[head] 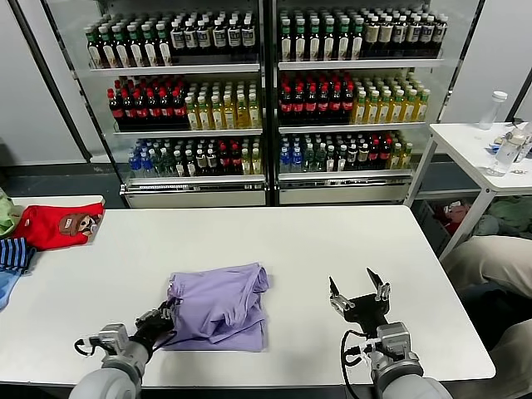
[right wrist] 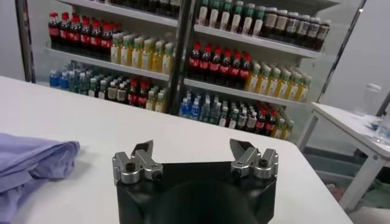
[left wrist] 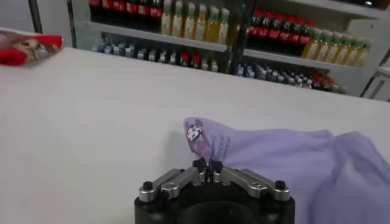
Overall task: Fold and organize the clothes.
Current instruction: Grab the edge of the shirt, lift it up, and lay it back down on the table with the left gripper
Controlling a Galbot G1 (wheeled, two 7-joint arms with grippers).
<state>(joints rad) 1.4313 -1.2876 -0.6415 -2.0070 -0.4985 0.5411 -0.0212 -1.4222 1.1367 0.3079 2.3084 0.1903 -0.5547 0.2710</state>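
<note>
The T-shirt is bunched up with its print (left wrist: 198, 137) on the underside, so next my left gripper turns the T-shirt's pinched left edge over toward the T-shirt's edge (head: 263, 306) near my right gripper.
The lavender T-shirt (head: 220, 303) lies partly folded in a bunched heap on the white table (head: 332, 241), near the front edge. My left gripper (head: 160, 319) is shut on the shirt's left edge, about midway along. In the left wrist view the pinched fabric (left wrist: 204, 141) rises from the closed left gripper (left wrist: 208, 165) and shows a bit of dark print. My right gripper (head: 359, 291) is open and empty above the table, to the right of the shirt. In the right wrist view the open right gripper (right wrist: 194, 153) shows with the shirt's edge (right wrist: 30, 161) off to one side.
A red garment with a cartoon face (head: 60, 224) and a blue striped garment (head: 12, 253) lie at the table's far left. Drink fridges (head: 266, 91) stand behind the table. A second white table with bottles (head: 490, 141) stands at the right.
</note>
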